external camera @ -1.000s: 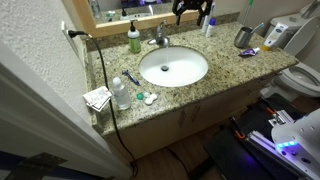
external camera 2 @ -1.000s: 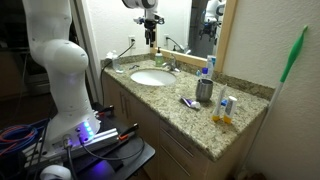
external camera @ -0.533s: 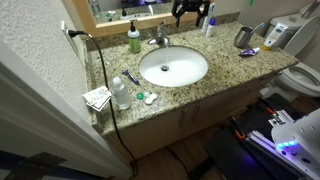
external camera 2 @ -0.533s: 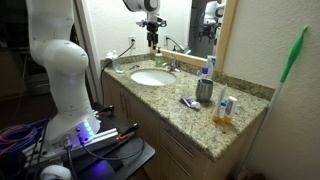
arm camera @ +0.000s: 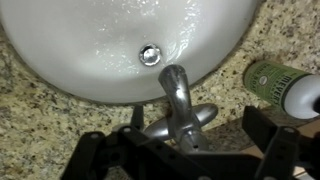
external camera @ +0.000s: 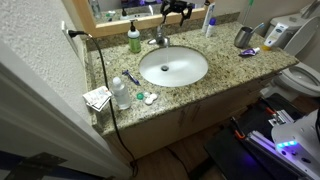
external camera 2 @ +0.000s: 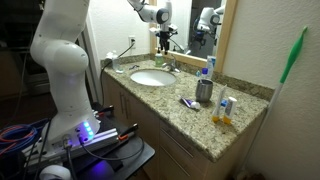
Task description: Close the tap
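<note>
Next, I move back toward the mirror, straighten up and close at the lever handle's end (arm camera: 195, 147), because my open gripper is slanted over the tap's base (arm camera: 183, 122), too far toward the basin.
The tap is a small chrome faucet with a short spout and a lever handle, behind the white oval basin in both exterior views (external camera: 158, 39) (external camera 2: 172, 65). In the wrist view the tap (arm camera: 178, 100) fills the lower middle, its spout pointing at the basin (arm camera: 100, 50) and its drain. My gripper (external camera: 178, 10) (external camera 2: 165, 38) hangs above the tap, near the mirror. In the wrist view its two dark fingers (arm camera: 185, 152) stand wide apart on either side of the tap's base. They are open and touch nothing.
A green soap dispenser bottle (external camera: 134, 39) (arm camera: 280, 85) stands close beside the tap. A black cable (external camera: 103, 80) runs down from the wall outlet. Small toiletries (external camera: 122, 92) lie on the granite counter. A metal cup (external camera: 243, 37) (external camera 2: 204, 90) stands at the other end.
My gripper has moved sideways along the mirror and a little lower, from beside the tap to right above it. It stayed open. The tap has not moved.
</note>
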